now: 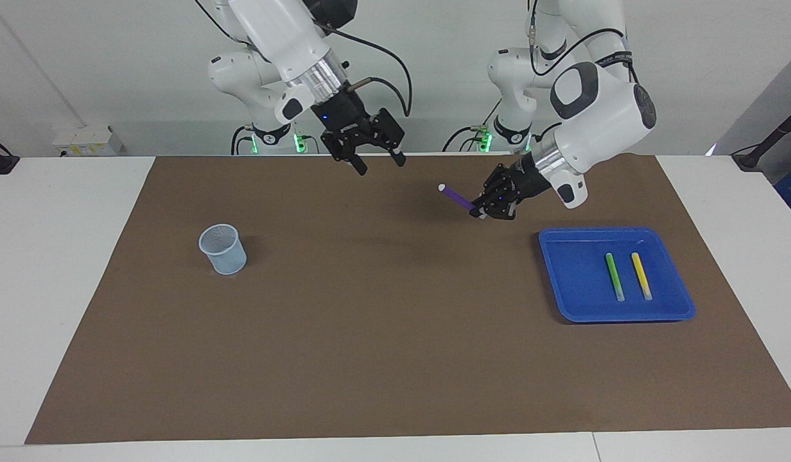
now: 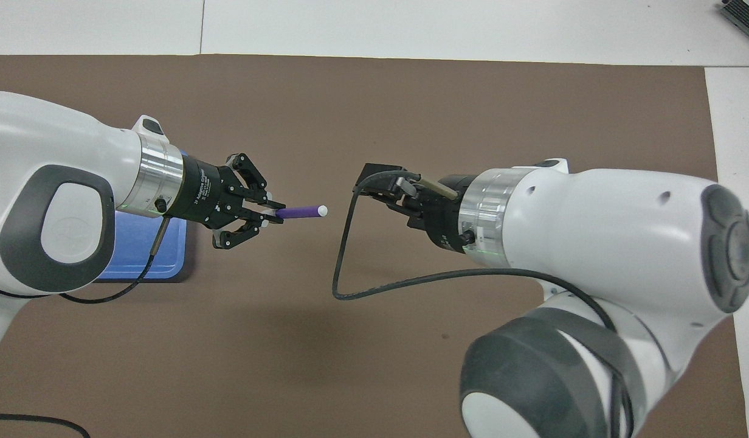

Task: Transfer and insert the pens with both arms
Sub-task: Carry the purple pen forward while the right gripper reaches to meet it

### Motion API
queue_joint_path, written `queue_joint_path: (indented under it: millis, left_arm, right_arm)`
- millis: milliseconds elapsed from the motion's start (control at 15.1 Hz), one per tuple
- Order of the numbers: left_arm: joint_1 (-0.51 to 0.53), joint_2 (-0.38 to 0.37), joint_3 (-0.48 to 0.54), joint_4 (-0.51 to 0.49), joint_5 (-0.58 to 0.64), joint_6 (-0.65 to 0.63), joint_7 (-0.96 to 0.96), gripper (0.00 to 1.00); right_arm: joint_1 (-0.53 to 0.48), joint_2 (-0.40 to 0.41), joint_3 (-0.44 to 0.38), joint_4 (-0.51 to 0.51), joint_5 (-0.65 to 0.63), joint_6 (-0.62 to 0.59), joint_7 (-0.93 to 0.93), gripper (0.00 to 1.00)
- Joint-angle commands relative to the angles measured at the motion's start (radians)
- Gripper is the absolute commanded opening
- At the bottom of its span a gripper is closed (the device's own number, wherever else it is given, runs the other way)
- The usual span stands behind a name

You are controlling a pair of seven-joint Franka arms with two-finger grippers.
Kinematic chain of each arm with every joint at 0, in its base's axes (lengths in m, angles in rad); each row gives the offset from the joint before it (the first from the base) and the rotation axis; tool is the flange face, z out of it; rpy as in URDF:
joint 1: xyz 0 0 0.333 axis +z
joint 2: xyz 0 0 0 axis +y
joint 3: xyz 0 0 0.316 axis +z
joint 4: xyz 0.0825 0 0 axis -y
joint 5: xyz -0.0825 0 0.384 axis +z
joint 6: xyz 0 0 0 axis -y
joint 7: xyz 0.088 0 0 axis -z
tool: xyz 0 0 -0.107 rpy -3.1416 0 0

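My left gripper is holding the purple pen far from the pale blue cup [image 1: 223, 249]. It should keep still while my right gripper grabs the whitish cap end [image 2: 321, 211].
My left gripper [image 1: 480, 212] is shut on the lower end of the purple pen [image 1: 455, 196] and holds it in the air over the mat, its whitish cap pointing at my right gripper. It also shows in the overhead view [image 2: 270, 215] with the purple pen [image 2: 300, 212]. My right gripper [image 1: 382, 167] is open and empty in the air over the mat, a short gap from the pen's cap; the overhead view shows it too [image 2: 374, 185]. The green pen [image 1: 614, 276] and the yellow pen [image 1: 641, 276] lie side by side in the blue tray [image 1: 575, 269].
A pale blue mesh cup [image 1: 222, 249] stands upright on the brown mat [image 1: 382, 333] toward the right arm's end. The blue tray [image 2: 168, 255] sits toward the left arm's end, partly under the left arm in the overhead view. The bases of my two arms, with green lights, stand at the mat's edge.
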Motion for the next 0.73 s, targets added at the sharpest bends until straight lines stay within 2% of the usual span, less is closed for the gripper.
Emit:
queue_joint_path:
  millis: [0,132,397,662]
  left_arm:
    - [-0.01,-0.033,0.015,-0.04,-0.029,-0.001,-0.021,0.0]
    - [-0.01,-0.035,0.015,-0.043,-0.039,-0.002,-0.022,0.0]
    - [-0.01,-0.041,0.015,-0.054,-0.05,-0.004,-0.022,0.0]
    - [-0.008,-0.044,0.015,-0.054,-0.061,-0.004,-0.035,0.0]
  right_arm:
    - [0.022,0.031,-0.005,-0.009,0.025,0.068,0.017,1.0]
    - [0.034,0.056,-0.005,-0.007,0.025,0.082,0.021,0.9]
    - [0.096,0.094,-0.005,-0.004,0.025,0.161,0.087,0.88]
    - [0.114,0.109,-0.005,-0.007,0.022,0.186,0.098,0.78]
